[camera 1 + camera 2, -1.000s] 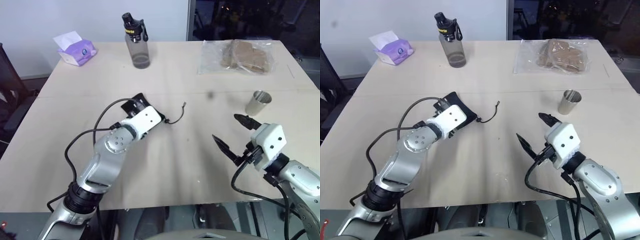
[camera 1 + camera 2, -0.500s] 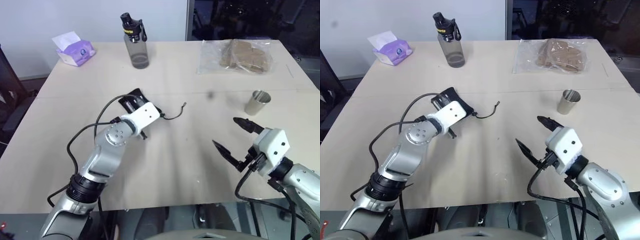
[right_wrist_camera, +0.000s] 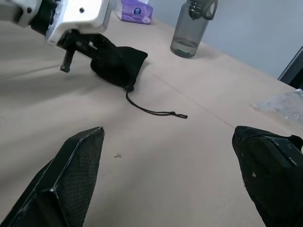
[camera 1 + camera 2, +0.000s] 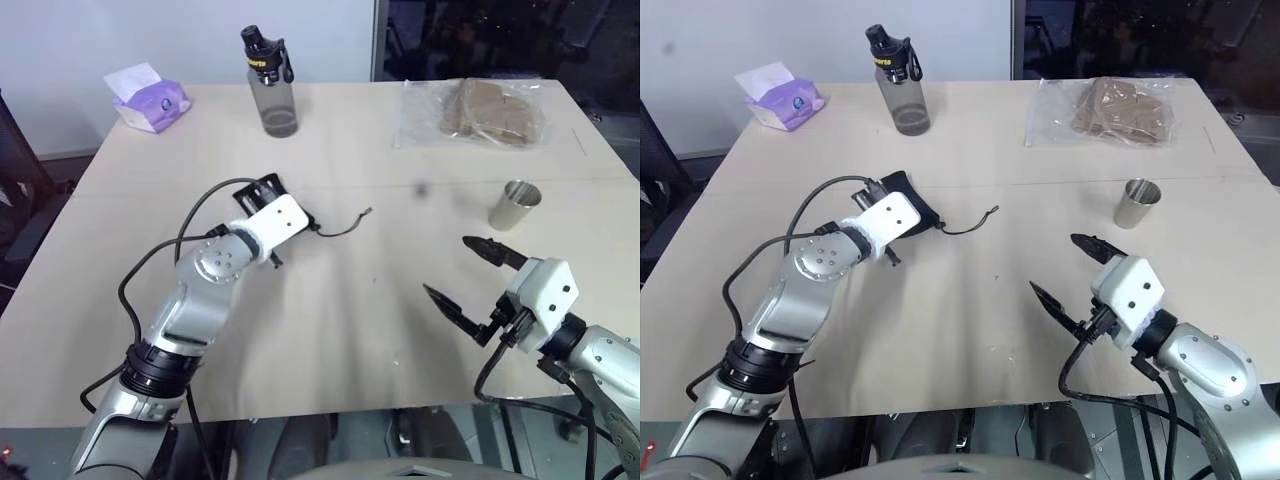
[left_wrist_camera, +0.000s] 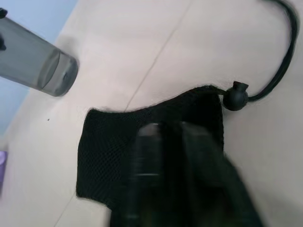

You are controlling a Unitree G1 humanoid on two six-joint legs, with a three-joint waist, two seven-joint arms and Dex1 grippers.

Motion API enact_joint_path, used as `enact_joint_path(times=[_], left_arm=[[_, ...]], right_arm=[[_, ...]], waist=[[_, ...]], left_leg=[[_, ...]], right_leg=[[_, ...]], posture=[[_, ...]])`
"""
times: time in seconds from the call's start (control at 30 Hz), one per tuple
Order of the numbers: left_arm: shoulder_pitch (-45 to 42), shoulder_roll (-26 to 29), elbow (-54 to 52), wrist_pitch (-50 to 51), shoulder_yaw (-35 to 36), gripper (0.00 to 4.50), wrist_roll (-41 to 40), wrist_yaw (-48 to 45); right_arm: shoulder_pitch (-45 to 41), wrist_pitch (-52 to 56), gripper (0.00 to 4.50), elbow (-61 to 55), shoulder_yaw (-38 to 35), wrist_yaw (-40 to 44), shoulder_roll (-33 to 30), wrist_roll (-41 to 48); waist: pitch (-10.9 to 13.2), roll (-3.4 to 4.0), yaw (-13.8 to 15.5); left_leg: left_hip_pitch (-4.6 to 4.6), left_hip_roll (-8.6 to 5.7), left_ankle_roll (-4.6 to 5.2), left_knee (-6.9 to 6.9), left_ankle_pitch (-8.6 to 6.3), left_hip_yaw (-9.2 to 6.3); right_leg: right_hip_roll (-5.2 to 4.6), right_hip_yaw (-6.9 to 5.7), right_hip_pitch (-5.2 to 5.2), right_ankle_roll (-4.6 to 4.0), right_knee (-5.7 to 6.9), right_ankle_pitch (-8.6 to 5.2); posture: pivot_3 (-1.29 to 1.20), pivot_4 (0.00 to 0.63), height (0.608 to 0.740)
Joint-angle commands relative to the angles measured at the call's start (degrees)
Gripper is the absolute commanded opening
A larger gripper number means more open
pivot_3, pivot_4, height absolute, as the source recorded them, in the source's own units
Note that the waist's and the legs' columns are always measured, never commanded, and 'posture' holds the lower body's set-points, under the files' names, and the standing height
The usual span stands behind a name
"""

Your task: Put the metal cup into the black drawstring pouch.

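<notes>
Next, my left gripper pinches the opening's rim before the metal cup goes in, because its fingers are already at the pouch's opening.
The black drawstring pouch lies flat left of the table's middle, its cord trailing right. My left gripper is low over the pouch's middle, the hand's white body covering part of it. Its jaws are nearly closed, with pouch mesh gripped between them. The metal cup stands upright at the right, empty. My right gripper is wide open and holds nothing, over the right part of the table, nearer to me than the cup and a little left of it.
A grey water bottle with a black cap stands at the back. A purple tissue pack sits at the back left. A clear plastic bag of brown items lies at the back right, behind the cup.
My left hand has moved left and away from me with the pouch, closing its jaws on it. The pouch has shifted a little left and back, pulling its cord straighter; the cup has stayed put. The right gripper is still wide open.
</notes>
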Motion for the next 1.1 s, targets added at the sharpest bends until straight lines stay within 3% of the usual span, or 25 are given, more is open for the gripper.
enact_joint_path(times=[0.03, 0.4, 0.53, 0.6, 0.73, 0.87, 1.1], left_arm=[[0.16, -2.35, -3.27, 2.15, -0.39, 1.99, 3.52, 3.70], [-3.56, -6.69, 2.74, 2.66, -2.75, 1.99, 7.90, 6.66], [-4.89, -6.42, 4.20, 2.28, -1.82, 0.97, 7.20, 5.92], [-5.39, -5.75, 5.04, 1.70, -1.49, 0.03, 7.07, 5.61], [-6.36, -4.89, 5.82, 1.85, -0.79, 0.03, 6.03, 4.14], [-9.14, -5.71, 2.40, 8.93, 2.32, 0.03, 0.01, -2.81], [-18.01, -7.31, 2.59, 21.11, 3.60, 0.03, -4.82, -5.55]], right_arm=[[-0.63, -0.89, 4.50, -1.00, -1.30, -0.06, -0.31, 0.32], [-0.62, 0.00, 4.50, -1.42, -1.77, -0.54, -0.59, 0.31], [-0.99, 0.77, 4.50, -1.54, -2.67, -2.46, -0.17, -0.41], [-1.57, 1.68, 4.50, -1.35, -3.31, -3.49, -0.15, -0.55], [-4.56, 5.81, 4.50, 0.93, -5.32, -4.56, -2.13, -1.31], [-13.22, 15.59, 4.50, 9.66, -4.82, -7.12, -9.53, -7.26], [-28.38, 15.35, 4.50, 29.44, 3.29, -1.53, -16.28, -12.36]], waist=[[0.00, 0.00, 0.11], [0.00, -0.01, -0.02], [0.00, -0.01, 0.02], [0.00, -0.01, 0.05], [0.00, -0.01, -0.05], [0.01, -0.02, -0.01], [0.02, -0.01, -0.07]], left_leg=[[0.00, 0.00, 0.00, 0.00, 0.00, 0.00], [0.00, -0.04, 0.00, 0.01, 0.00, 0.01], [-0.01, -0.04, 0.00, 0.01, 0.00, -0.01], [-0.01, -0.04, 0.00, 0.01, 0.00, -0.01], [0.00, -0.04, 0.00, 0.01, 0.00, 0.00], [-0.02, -0.06, 0.00, 0.06, 0.00, 0.05], [-0.10, -0.10, 0.00, 0.05, 0.00, 0.20]], right_leg=[[0.00, 0.00, 0.00, 0.00, 0.01, 0.00], [0.01, -0.02, 0.00, 0.00, 0.03, 0.00], [0.00, -0.02, 0.00, 0.00, 0.02, 0.00], [-0.01, -0.02, 0.00, 0.00, 0.03, 0.00], [0.00, -0.01, 0.00, 0.00, 0.03, 0.00], [-0.02, 0.00, 0.00, 0.00, 0.02, 0.01], [0.01, -0.14, -0.02, -0.01, 0.03, 0.01]], posture=[[0.00, 0.150, 0.740], [0.00, 0.150, 0.740], [0.00, 0.150, 0.740], [0.00, 0.150, 0.740], [0.00, 0.150, 0.740], [0.00, 0.150, 0.740], [0.00, 0.150, 0.740]])
